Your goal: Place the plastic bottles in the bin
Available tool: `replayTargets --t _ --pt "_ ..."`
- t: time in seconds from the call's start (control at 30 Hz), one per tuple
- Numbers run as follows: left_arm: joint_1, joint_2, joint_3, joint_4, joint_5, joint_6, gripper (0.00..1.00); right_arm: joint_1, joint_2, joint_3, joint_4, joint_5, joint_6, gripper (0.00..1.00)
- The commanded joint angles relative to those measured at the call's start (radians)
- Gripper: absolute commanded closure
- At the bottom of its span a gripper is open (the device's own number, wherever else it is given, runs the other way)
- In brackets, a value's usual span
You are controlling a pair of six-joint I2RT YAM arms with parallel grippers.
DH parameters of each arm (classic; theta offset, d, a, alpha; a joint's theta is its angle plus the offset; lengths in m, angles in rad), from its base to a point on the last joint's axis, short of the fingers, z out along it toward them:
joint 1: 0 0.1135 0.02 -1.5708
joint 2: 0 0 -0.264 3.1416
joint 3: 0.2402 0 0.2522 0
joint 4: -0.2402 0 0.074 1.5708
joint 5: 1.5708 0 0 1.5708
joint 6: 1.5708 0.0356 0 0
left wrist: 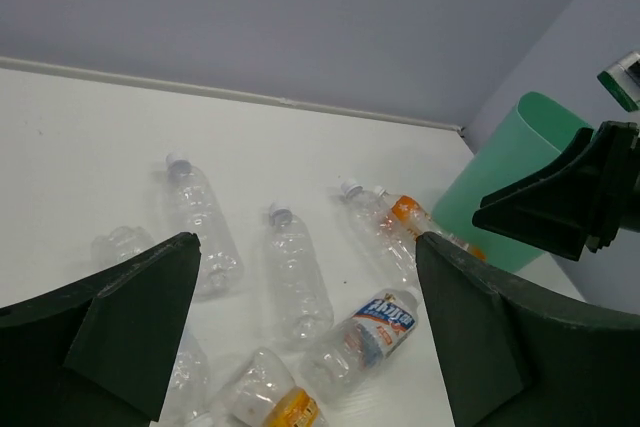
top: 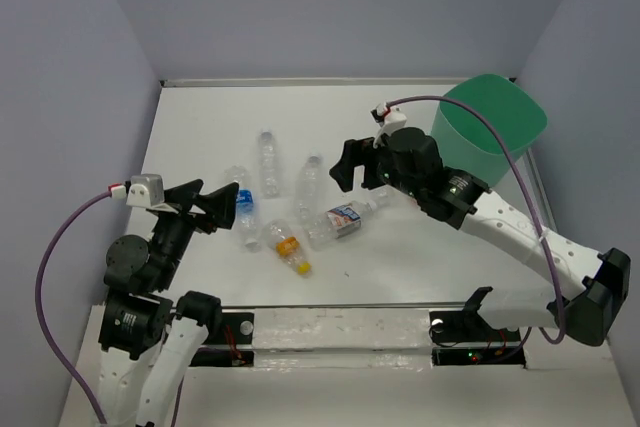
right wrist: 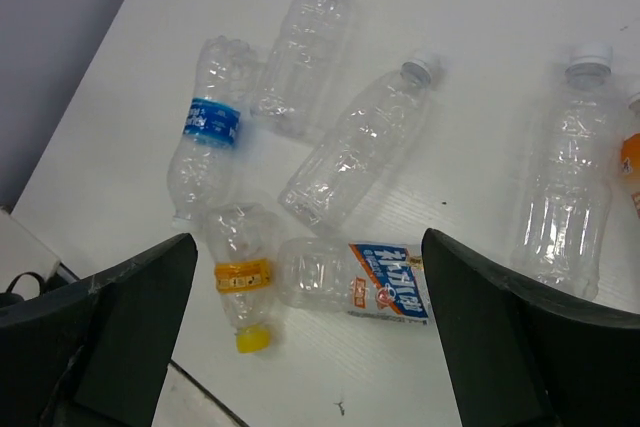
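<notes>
My right gripper is on its way down to the capped half of the middle unlabelled bottle (top: 312, 168), which lies clear of its neighbours. It should go on down to that half (top: 310, 177) and close around it.
Several clear plastic bottles lie on the white table. A blue-label bottle (top: 243, 205) lies just in front of my left gripper (top: 215, 205), which is open and empty. An orange-label bottle with a yellow cap (top: 290, 247) and a white-red-blue-label bottle (top: 344, 219) lie in the middle. Two unlabelled bottles (top: 268, 159) (top: 309, 183) lie behind them. My right gripper (top: 360, 169) is open and empty, above the white-red-blue bottle (right wrist: 362, 278). The mint-green bin (top: 492, 132) stands at the back right. In the left wrist view the open gripper (left wrist: 305, 247) frames the bottles and the bin (left wrist: 520, 187).
Grey walls close the table on three sides. The right arm's body (top: 470, 202) stretches between the bin and the bottles. A further orange-marked bottle (left wrist: 405, 215) lies near the bin's foot. The table's near edge (right wrist: 190, 387) runs just below the orange-label bottle (right wrist: 240, 273).
</notes>
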Motion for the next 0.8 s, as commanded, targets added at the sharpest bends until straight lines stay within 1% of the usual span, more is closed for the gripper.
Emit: replayTargets --t 0.0,0.13,0.27,0.37,0.4,0.43,0.53,0.67,0.77 --pt "-0.006 0.017 -0.009 0.043 0.006 0.000 0.01 0.003 0.050 0.057 -0.009 0.077 0.024 0.00" --pt "-0.005 0.014 -0.023 0.050 -0.026 0.003 0.01 0.003 0.109 0.089 -0.008 0.123 0.066 0.00" --pt "-0.005 -0.055 -0.112 0.095 -0.026 -0.016 0.01 0.003 0.224 0.135 -0.014 0.178 0.096 0.00" --pt "-0.006 -0.066 -0.120 0.106 -0.025 -0.028 0.01 0.003 0.299 0.184 -0.015 0.207 0.115 0.00" --pt "-0.006 -0.064 -0.126 0.109 -0.025 -0.031 0.01 0.003 0.359 0.201 -0.015 0.214 0.121 0.00" --pt "-0.006 -0.057 -0.127 0.110 -0.026 -0.031 0.01 -0.008 0.388 0.237 -0.018 0.206 0.125 0.00" --pt "-0.005 -0.044 -0.123 0.101 -0.025 -0.028 0.01 -0.043 0.480 0.276 -0.018 0.174 0.165 0.00" --pt "-0.006 -0.052 -0.127 0.104 -0.014 -0.020 0.01 -0.053 0.582 0.363 -0.023 0.120 0.179 0.00" --pt "-0.005 -0.057 -0.129 0.106 -0.011 -0.023 0.01 -0.063 0.652 0.392 -0.032 0.122 0.201 0.00"
